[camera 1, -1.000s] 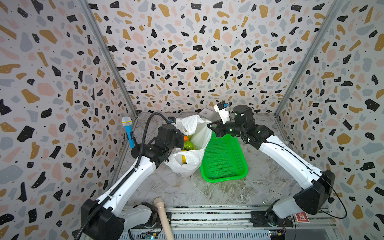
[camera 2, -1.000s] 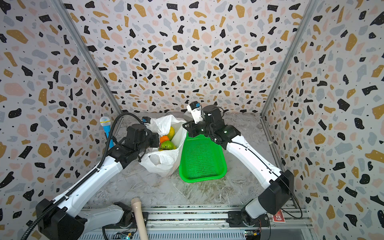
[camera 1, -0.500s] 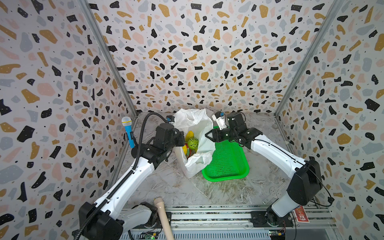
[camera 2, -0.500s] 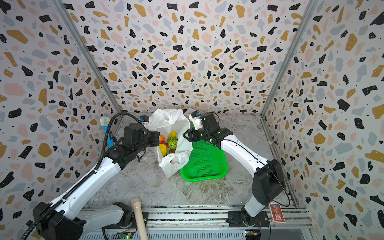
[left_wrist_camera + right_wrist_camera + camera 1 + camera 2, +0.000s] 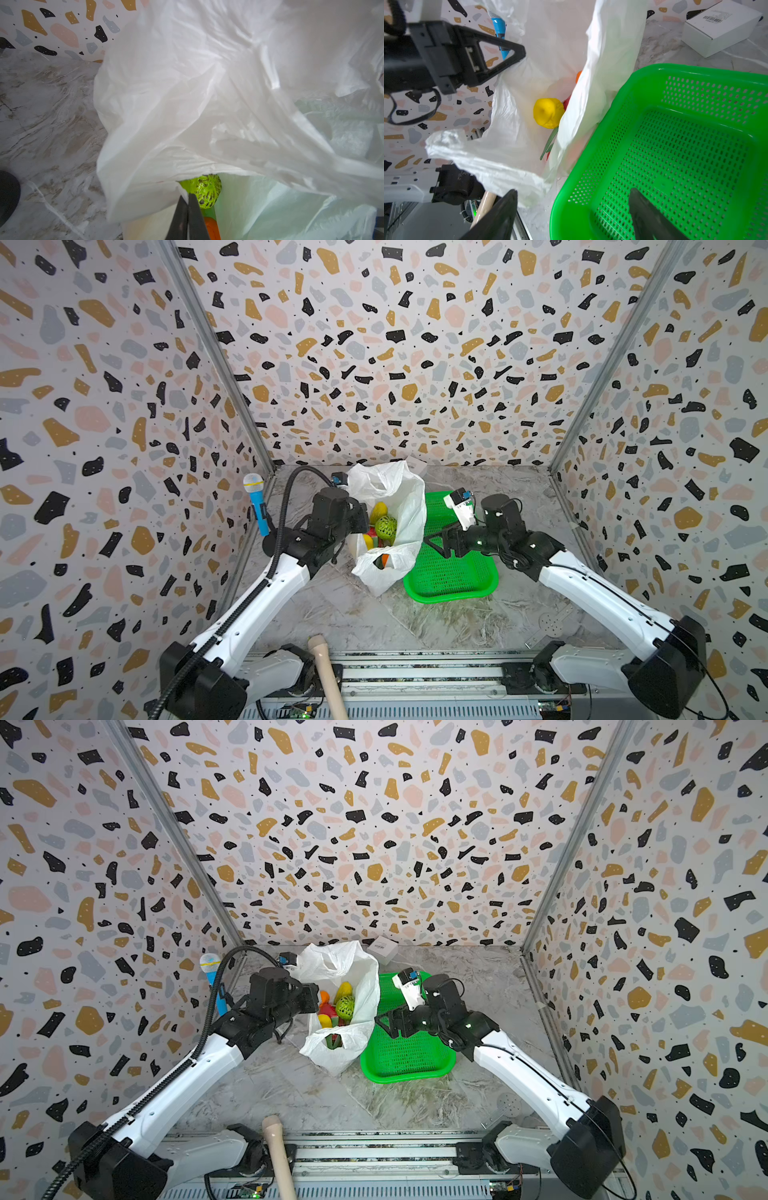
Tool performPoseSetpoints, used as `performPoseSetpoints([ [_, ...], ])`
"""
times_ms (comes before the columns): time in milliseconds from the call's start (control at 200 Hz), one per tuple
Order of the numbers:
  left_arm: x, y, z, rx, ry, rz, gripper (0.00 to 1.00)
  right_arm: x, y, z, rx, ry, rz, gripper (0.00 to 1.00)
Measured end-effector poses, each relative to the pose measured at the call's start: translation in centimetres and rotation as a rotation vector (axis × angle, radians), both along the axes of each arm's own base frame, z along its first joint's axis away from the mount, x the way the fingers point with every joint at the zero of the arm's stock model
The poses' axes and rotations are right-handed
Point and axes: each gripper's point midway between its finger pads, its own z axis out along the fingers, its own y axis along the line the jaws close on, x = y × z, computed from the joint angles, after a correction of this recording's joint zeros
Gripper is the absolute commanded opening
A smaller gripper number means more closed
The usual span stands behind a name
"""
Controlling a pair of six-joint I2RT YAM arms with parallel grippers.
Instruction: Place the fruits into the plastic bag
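Observation:
The white plastic bag point(image 5: 411, 513) will pull up tall around the fruits when I lift it, because the plastic bag's near rim point(image 5: 399, 561) hangs in loose folds.
The white plastic bag point(image 5: 395, 489) point(image 5: 338, 965) stands open in the middle of the floor. Inside it lie the fruits: a green netted ball point(image 5: 385, 526) point(image 5: 207, 191), a yellow banana point(image 5: 377, 510), a lemon point(image 5: 548, 113), and orange point(image 5: 324, 996) and red point(image 5: 328, 1009) pieces. My left gripper point(image 5: 360, 526) point(image 5: 188, 196) is shut on the bag's left rim. My right gripper point(image 5: 434, 542) point(image 5: 572, 191) hangs open and empty over the left edge of the green basket point(image 5: 451, 595), just right of the bag and apart from it.
The green mesh basket point(image 5: 405, 1076) point(image 5: 695, 69) touches the bag's right side. A small white box point(image 5: 383, 948) point(image 5: 720, 27) sits at the back wall. A blue toy microphone point(image 5: 257, 506) leans in the left corner. A wooden handle point(image 5: 326, 672) lies at the front rail.
My right gripper has opened, let go of the bag's right rim and drawn back low over the basket. The bag now stands more upright. My left gripper keeps its hold.

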Motion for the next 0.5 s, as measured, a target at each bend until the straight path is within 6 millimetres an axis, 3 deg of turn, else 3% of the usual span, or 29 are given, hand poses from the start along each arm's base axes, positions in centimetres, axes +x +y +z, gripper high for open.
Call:
performPoseSetpoints([
  [145,0.0,0.1,-0.2,0.003,0.003,0.002,0.00,-3.5,1.6,-0.9,-0.004,-0.019,0.113,0.90],
  [275,0.0,0.1,-0.2,0.003,0.003,0.002,0.00,-5.7,4.3,-3.7,-0.036,0.010,0.219,0.91],
  [501,0.0,0.1,-0.2,0.004,0.003,0.003,0.00,-5.7,7.7,-8.4,-0.092,0.055,0.291,0.91],
])
